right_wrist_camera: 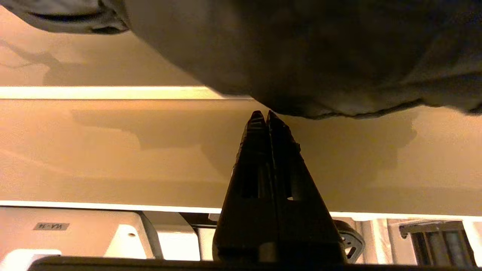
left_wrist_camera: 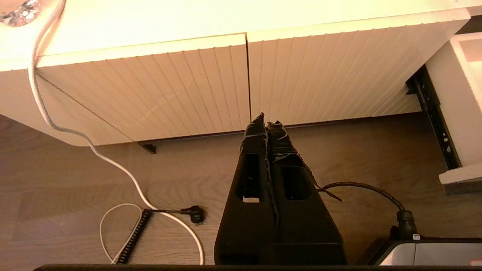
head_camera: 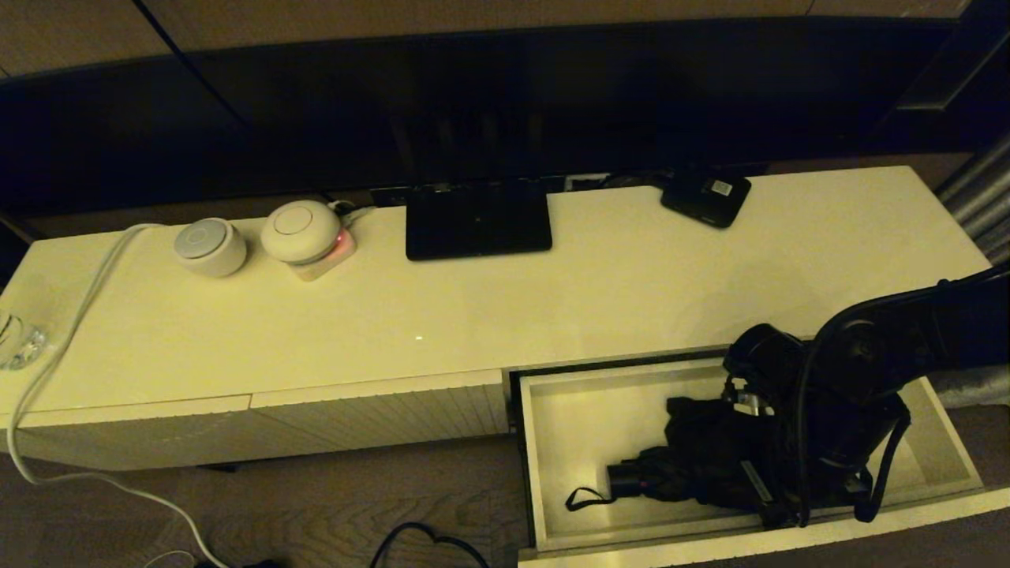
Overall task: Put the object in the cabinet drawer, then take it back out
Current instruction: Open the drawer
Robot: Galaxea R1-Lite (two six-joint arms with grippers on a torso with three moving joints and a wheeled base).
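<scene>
I should back my closed right gripper out, turn it along the drawer and open it around the umbrella's fabric end point(head_camera: 727, 462), because it faces the drawer's front side point(right_wrist_camera: 180, 156).
The cabinet drawer point(head_camera: 530, 473) is pulled out at the right of the cream cabinet. The black folding umbrella point(head_camera: 694, 461) lies inside it, its handle point(head_camera: 627, 480) and strap loop point(head_camera: 582, 498) pointing left. My right arm point(head_camera: 860, 363) reaches down into the drawer over the umbrella's right end and hides its own fingers there. In the right wrist view the right gripper point(right_wrist_camera: 266, 113) is shut, its tips at the edge of the umbrella point(right_wrist_camera: 320, 56) fabric, above the drawer floor point(right_wrist_camera: 131, 150). My left gripper point(left_wrist_camera: 268, 120) is shut and empty, low in front of the closed ribbed fronts point(left_wrist_camera: 248, 82).
On the cabinet top stand a flat black stand point(head_camera: 477, 219), a small black box with a white label point(head_camera: 705, 197), two round white devices point(head_camera: 211, 246) point(head_camera: 300, 230) and a glass point(head_camera: 17, 339). A white cable point(head_camera: 67, 339) runs down to the floor.
</scene>
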